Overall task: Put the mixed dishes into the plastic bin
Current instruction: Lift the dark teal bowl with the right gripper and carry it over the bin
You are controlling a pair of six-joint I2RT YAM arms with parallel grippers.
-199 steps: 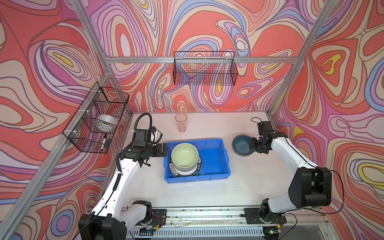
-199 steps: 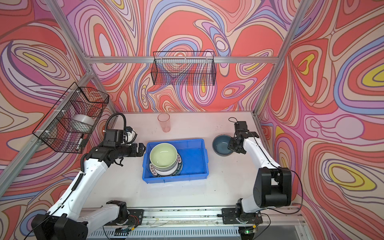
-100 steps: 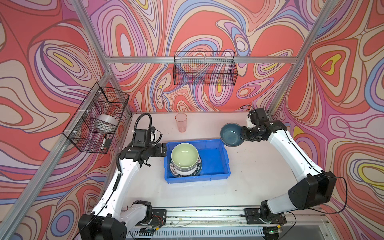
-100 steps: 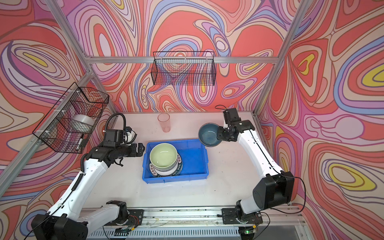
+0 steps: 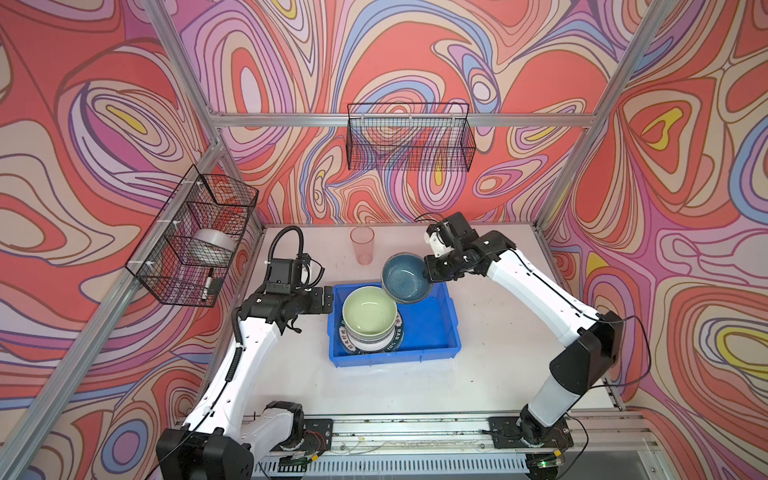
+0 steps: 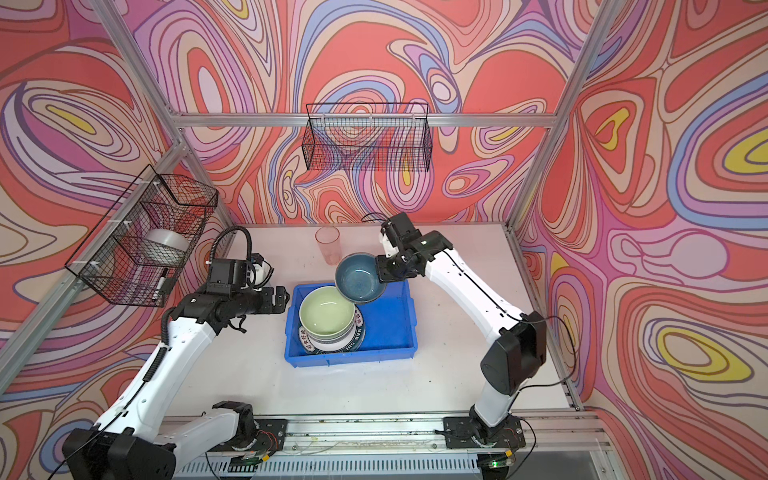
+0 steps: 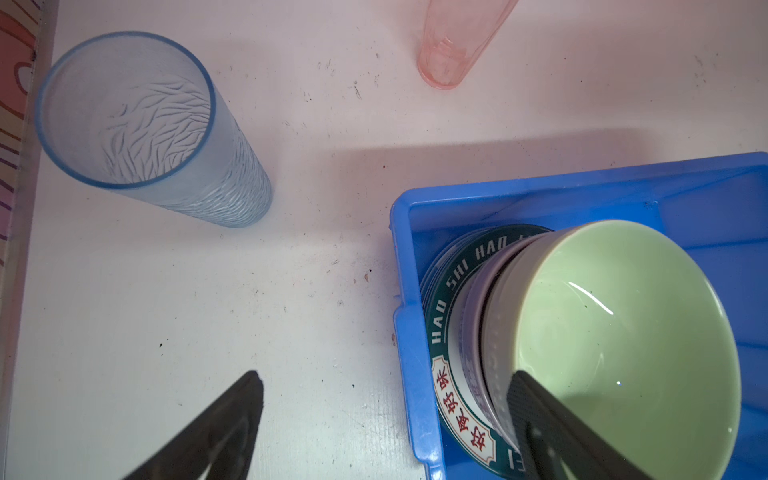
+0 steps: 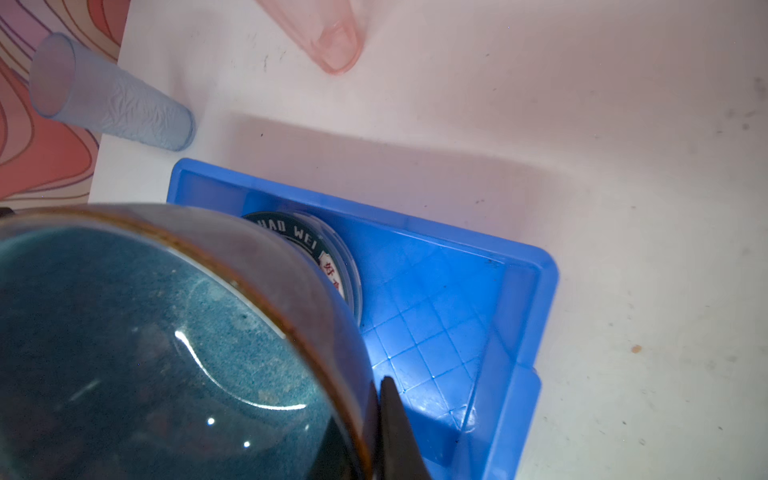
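The dark blue bowl [image 5: 405, 278] is hanging with its opening up next to the empty green bowl [image 5: 368, 312]. My right gripper should keep moving it over and down until it sits inside the green bowl.
The blue plastic bin [image 5: 436, 332] [image 6: 390, 332] holds a lettered plate [image 7: 440, 332], with a grey bowl [image 7: 473, 316] and a pale green bowl [image 5: 369, 311] stacked on it. My right gripper [image 5: 428, 272] [image 8: 374, 386] is shut on the rim of the dark blue bowl [image 5: 405, 277] [image 8: 145, 353]. The bowl hangs tilted over the bin's far side, partly above the green bowl. My left gripper [image 5: 328, 300] [image 7: 386, 378] stands open and empty at the bin's left wall. A pink tumbler [image 5: 362, 245] stands behind the bin. A clear blue tumbler [image 7: 145, 124] stands near the left wall.
A black wire basket [image 5: 409, 137] hangs on the back wall. Another basket [image 5: 195, 237] on the left wall holds a white bowl [image 5: 214, 243]. Aluminium posts frame the table and the arms' rail [image 5: 415, 428] runs along its front edge.
My right arm has lifted the dark blue bowl off the table right of the bin and carried it left, over the bin. The left arm has not moved.
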